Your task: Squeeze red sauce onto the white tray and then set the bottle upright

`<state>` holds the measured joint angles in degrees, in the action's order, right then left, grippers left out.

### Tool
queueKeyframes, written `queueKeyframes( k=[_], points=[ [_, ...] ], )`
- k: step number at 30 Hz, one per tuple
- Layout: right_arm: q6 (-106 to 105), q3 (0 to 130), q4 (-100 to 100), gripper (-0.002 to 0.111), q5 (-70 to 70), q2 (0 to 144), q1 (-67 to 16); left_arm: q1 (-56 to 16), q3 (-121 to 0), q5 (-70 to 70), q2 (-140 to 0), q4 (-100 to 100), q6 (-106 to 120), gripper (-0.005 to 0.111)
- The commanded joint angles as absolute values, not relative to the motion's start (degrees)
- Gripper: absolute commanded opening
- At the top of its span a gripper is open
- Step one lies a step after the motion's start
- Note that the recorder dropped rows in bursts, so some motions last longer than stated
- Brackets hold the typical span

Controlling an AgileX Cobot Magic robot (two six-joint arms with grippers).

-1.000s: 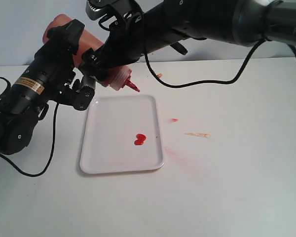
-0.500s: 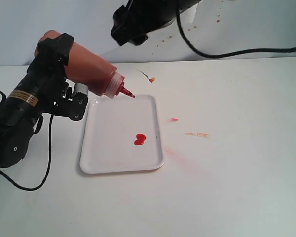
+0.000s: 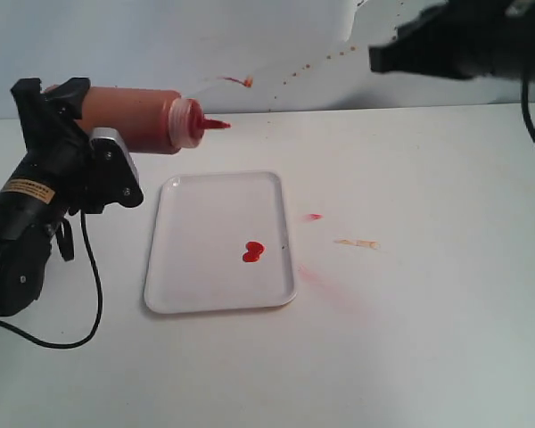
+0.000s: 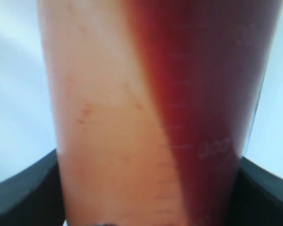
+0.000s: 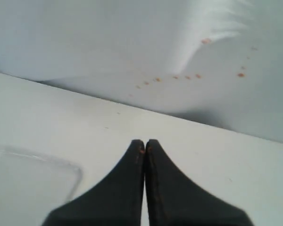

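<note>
The bottle is held level by its base end [image 3: 89,109] in my left gripper. I should turn its nozzle up and have my right gripper take the bottle body [image 3: 141,120].
The bottle [image 3: 138,119] is held nearly level above the table's back left, its red nozzle [image 3: 214,124] pointing right, past the tray's far edge. My left gripper [image 3: 76,120] is shut on the bottle body, which fills the left wrist view [image 4: 151,113]. The white tray [image 3: 196,267] lies flat left of centre, with a small blob of red sauce [image 3: 252,251] on it. My right gripper [image 5: 145,141] is shut and empty, with a corner of the tray [image 5: 28,179] off to its left; its arm [image 3: 464,40] is up at the top right.
Red smears [image 3: 314,217] and a pale streak [image 3: 357,242] mark the table right of the tray. Sauce specks dot the back wall [image 3: 241,80]. A black cable [image 3: 80,294] loops on the table under the left arm.
The right arm let go of the bottle, pulled away to the upper right and shut its jaws. The left gripper tipped the bottle from nozzle-down to nearly level and drew it back left.
</note>
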<state>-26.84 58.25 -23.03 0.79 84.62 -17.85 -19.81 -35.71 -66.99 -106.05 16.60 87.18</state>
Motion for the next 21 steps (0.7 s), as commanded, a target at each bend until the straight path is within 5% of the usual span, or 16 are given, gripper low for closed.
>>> queueKeyframes(
  k=[1,7,21],
  points=[
    [-26.43,44.94,-23.91,0.000,-16.87,83.65,-16.47,-19.96,-34.90,-69.96,-105.52,18.16,73.18,0.000],
    [-13.07,34.74,-16.87,0.000,-35.75,83.65,-16.47,-19.96,-34.05,-69.96,-105.52,17.02,53.76,0.000],
    [-7.95,34.47,-15.64,0.000,-39.43,89.42,-12.60,-19.96,-34.17,-69.96,-105.52,7.60,27.99,0.000]
  ],
)
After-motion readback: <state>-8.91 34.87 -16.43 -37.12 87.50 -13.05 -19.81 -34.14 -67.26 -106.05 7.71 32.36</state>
